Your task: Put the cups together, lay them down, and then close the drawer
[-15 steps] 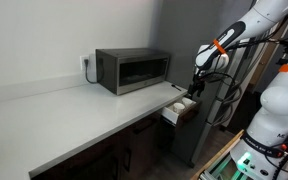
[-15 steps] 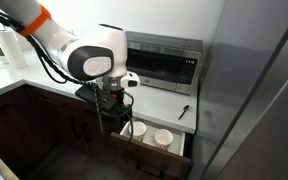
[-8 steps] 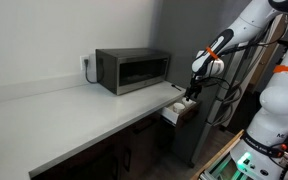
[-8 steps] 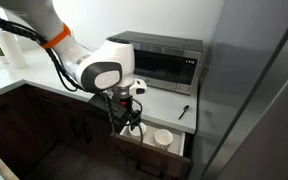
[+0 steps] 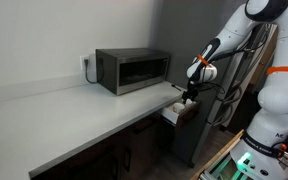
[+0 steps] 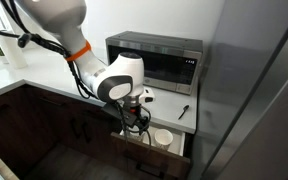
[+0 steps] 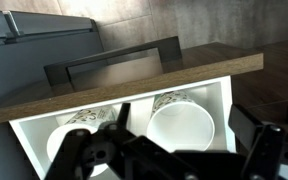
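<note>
My gripper is going down, with room for one finger in the gap [image 7: 134, 122] between the two cups and for the other in the cup's opening. It should lower next until the fingers straddle the facing rim [image 7: 151, 118].
The drawer [image 7: 224, 100] stands open under the counter, with a dark brown wooden front [image 7: 134, 85] and pale inner sides. Two white cups stand upright in it in the wrist view: one [image 7: 184, 125] lies between my fingers, the other [image 7: 69, 135] is to its left, partly hidden by a finger. My gripper [image 7: 179, 155] is open, just above the drawer. In an exterior view my gripper [image 6: 134, 122] is just above the drawer [image 6: 154, 152] and one cup [image 6: 163, 138] shows beside it. In an exterior view my gripper [image 5: 187, 97] hangs over the drawer [image 5: 179, 113].
A grey microwave [image 6: 159, 62] stands on the pale counter [image 5: 74, 110] close behind the drawer; it also shows in an exterior view [image 5: 132, 70]. A small black object [image 6: 184, 111] lies on the counter. Dark cabinet doors [image 6: 44, 120] sit below. A tall grey panel [image 6: 259, 90] flanks the drawer.
My arm has come down and closer, bringing the open gripper from above the counter edge to just above the drawer, over the cups. The cups and drawer have not moved.
</note>
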### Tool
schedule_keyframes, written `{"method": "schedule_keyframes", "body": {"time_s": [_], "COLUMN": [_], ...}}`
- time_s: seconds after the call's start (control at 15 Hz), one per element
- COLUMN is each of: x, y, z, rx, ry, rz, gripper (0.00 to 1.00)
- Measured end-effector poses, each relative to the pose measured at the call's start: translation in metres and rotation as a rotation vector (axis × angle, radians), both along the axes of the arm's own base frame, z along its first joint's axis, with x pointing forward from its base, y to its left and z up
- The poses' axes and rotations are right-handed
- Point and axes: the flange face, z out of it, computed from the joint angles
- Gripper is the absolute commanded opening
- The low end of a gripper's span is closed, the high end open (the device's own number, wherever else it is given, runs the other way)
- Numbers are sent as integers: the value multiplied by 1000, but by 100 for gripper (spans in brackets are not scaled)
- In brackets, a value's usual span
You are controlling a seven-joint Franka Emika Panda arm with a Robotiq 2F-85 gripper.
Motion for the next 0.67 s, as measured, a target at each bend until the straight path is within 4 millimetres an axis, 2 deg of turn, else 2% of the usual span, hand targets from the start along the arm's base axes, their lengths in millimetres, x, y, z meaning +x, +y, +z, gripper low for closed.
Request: {"method": "schedule_keyframes", "body": {"time_s": [0.67], "x": [23], "y": [-14], "z": [-43], "rx": [-1], "ry": [-34], "rz": [-101], "gripper": [100]}}
